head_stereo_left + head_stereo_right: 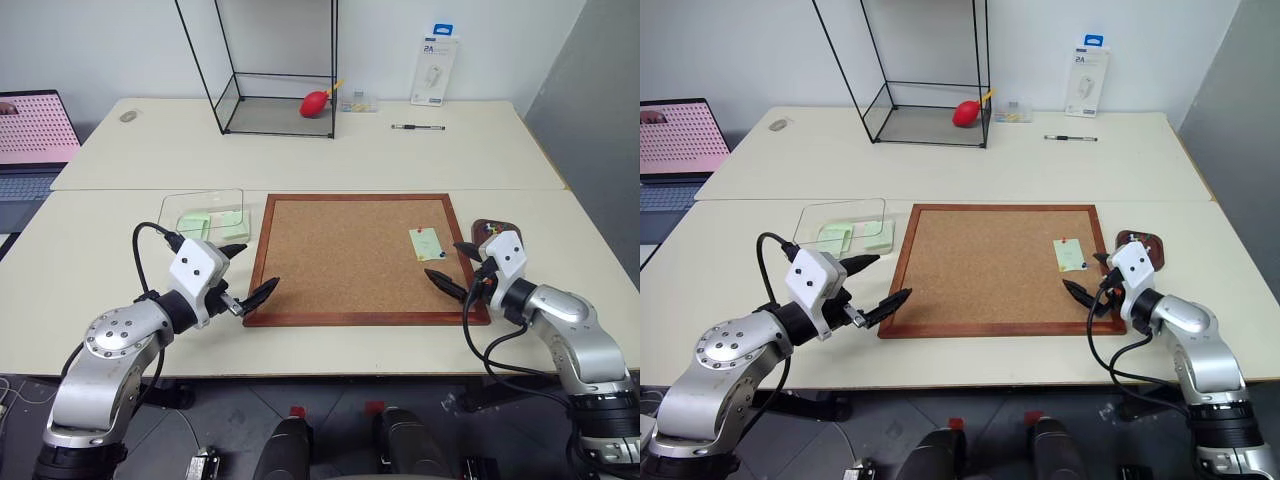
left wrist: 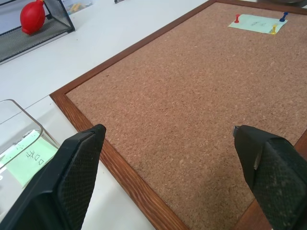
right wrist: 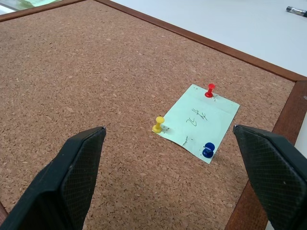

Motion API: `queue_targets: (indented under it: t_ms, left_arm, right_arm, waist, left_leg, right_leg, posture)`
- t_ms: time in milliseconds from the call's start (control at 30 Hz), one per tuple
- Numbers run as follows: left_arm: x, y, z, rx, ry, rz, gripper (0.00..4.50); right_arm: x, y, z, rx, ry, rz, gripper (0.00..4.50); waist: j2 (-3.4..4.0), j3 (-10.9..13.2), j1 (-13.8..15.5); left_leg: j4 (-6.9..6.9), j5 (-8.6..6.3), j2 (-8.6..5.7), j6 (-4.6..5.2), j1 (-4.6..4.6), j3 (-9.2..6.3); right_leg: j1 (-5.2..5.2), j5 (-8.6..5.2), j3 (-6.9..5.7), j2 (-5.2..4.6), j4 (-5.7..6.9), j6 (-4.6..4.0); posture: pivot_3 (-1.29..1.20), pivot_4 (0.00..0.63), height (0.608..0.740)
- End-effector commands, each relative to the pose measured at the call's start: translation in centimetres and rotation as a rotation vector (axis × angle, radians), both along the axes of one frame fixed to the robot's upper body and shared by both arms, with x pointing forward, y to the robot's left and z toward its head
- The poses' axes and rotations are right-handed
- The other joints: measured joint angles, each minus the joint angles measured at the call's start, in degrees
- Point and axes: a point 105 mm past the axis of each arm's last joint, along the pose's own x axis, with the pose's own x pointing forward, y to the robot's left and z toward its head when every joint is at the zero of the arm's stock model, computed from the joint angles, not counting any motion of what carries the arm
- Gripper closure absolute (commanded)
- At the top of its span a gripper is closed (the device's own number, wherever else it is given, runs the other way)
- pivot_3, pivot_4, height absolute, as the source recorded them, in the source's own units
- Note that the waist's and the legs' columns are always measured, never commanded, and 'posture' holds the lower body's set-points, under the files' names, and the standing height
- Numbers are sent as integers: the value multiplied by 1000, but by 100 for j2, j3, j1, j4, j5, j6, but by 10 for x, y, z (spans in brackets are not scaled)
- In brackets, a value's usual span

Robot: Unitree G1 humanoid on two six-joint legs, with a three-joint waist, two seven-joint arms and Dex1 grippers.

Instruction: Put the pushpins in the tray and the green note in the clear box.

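The green note's near edge (image 1: 427, 243) has the yellow pushpin (image 2: 274, 29) stuck through it, so the green note will lift along with that pushpin when I pull the pushpin last.
The green note (image 3: 199, 122) lies pinned near the right edge of the corkboard (image 1: 350, 255). Three pushpins stand in it: red (image 3: 210, 90), yellow (image 3: 158, 124) and blue (image 3: 208, 150). My right gripper (image 1: 445, 260) hovers open just in front of the note, touching nothing. The dark reddish tray (image 1: 1140, 236) sits just right of the board, partly behind that hand. The clear box (image 1: 205, 213) stands left of the board with pale green slips inside. My left gripper (image 1: 255, 268) is open over the board's near left corner, empty.
A tall black wire rack (image 1: 275, 70) with a red bulb (image 1: 315, 103) stands at the back of the table. A pen (image 1: 418, 127) and a white package (image 1: 436, 70) lie at the back right. A laptop (image 1: 35, 130) is at the far left.
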Motion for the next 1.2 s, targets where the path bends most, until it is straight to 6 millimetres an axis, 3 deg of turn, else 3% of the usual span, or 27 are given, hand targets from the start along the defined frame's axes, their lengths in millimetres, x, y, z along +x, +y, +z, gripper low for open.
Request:
queue_targets:
  t_ms: [33, 533, 933, 1200]
  left_arm:
    - [-3, -4, 13, -9, -52, -25, 9]
    - [4, -13, 11, -2, 19, -59, 9]
    - [16, -54, 20, -57, 22, -256, 9]
    - [29, -81, 8, -31, 61, -360, 1409]
  right_arm:
    - [1, -7, 13, -12, -54, -14, 0]
    - [4, -3, 10, -5, -58, -2, 0]
    - [2, 5, 12, 12, -67, 9, 0]
    - [1, 6, 17, 28, -89, 3, 0]
  waist:
    - [0, 0, 0]
    - [-1, 0, 0]
    - [-1, 0, -1]
    - [-1, 1, -4]
  left_leg:
    - [0, 0, 0, 0, 0, 0]
    - [0, 0, -1, 0, 0, 0]
    - [1, 0, -3, 0, 0, 1]
    - [1, 0, -4, 0, 0, 2]
  right_leg:
    - [0, 0, 0, 0, 0, 0]
    - [0, 0, 0, 1, 1, 1]
    - [1, 12, 1, 1, 2, 20]
    - [1, 18, 3, 2, 1, 31]
  posture:
    - [0, 150, 740]
    - [0, 150, 740]
    - [0, 150, 740]
    - [0, 150, 740]
